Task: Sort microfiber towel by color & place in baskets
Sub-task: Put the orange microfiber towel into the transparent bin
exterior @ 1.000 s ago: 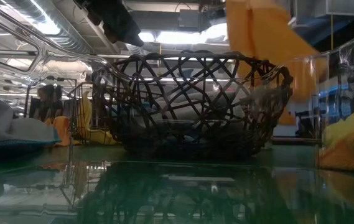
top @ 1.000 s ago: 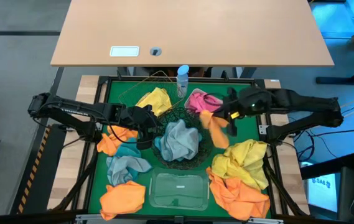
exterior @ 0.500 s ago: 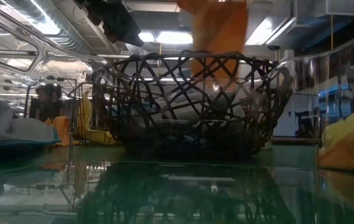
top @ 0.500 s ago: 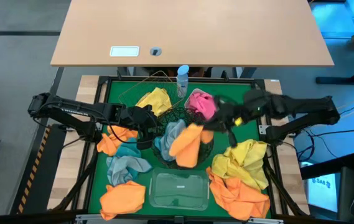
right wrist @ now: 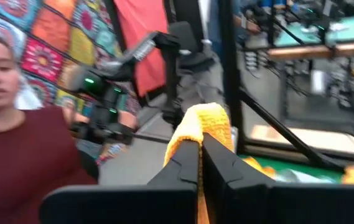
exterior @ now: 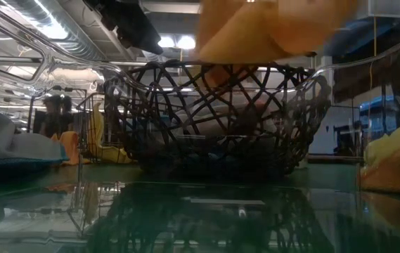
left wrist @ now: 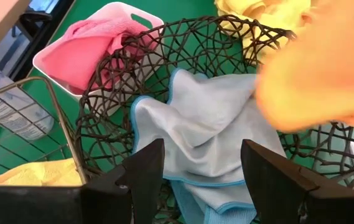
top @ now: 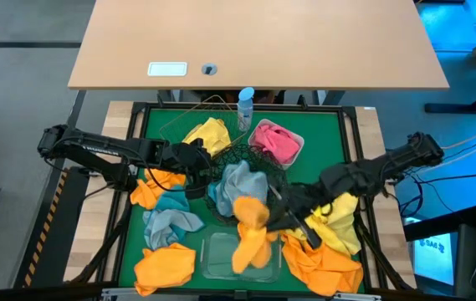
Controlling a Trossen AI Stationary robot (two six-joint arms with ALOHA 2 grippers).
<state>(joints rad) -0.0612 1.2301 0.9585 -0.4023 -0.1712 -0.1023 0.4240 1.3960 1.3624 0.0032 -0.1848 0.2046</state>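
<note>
The orange towel's upper flap [top: 250,211] is swinging over the rim of the black wire bowl, so my right gripper should tilt down and lower the towel into the clear plastic tub [top: 219,261].
My right gripper [top: 281,203] is shut on an orange towel [top: 250,230], which hangs over the clear plastic tub [top: 212,251] near the table's near edge. In the low view the orange towel [exterior: 270,28] shows above the black wire bowl [exterior: 214,119]. My left gripper [left wrist: 195,165] is open and waits at the black wire bowl's [top: 238,153] left rim, above the grey-teal towel [left wrist: 208,130] lying in the bowl. A pink towel [top: 275,142] lies in the white tray [top: 300,142]. A yellow towel [top: 208,134] lies in the copper wire basket [top: 175,125]. My right gripper pinches a bunched fold of the orange towel [right wrist: 204,124] between its two fingers, and the fold sticks out past the fingertips. The fingers reach in from the table's right side. The towel hangs slack below them, lifted clear above the tub.
Loose towels lie on the green mat: orange [top: 154,192], grey-teal [top: 171,221] and orange [top: 166,267] on the left, yellow [top: 330,213] and orange [top: 317,259] on the right. A blue-capped bottle [top: 246,107] stands at the far edge. A person [right wrist: 21,155] shows beyond the table.
My right gripper has carried the orange towel from beside the white tray, across the black wire bowl, toward the near edge, and now holds it over the clear tub. The arm swung round as it went. The towel stayed hanging and swung along.
</note>
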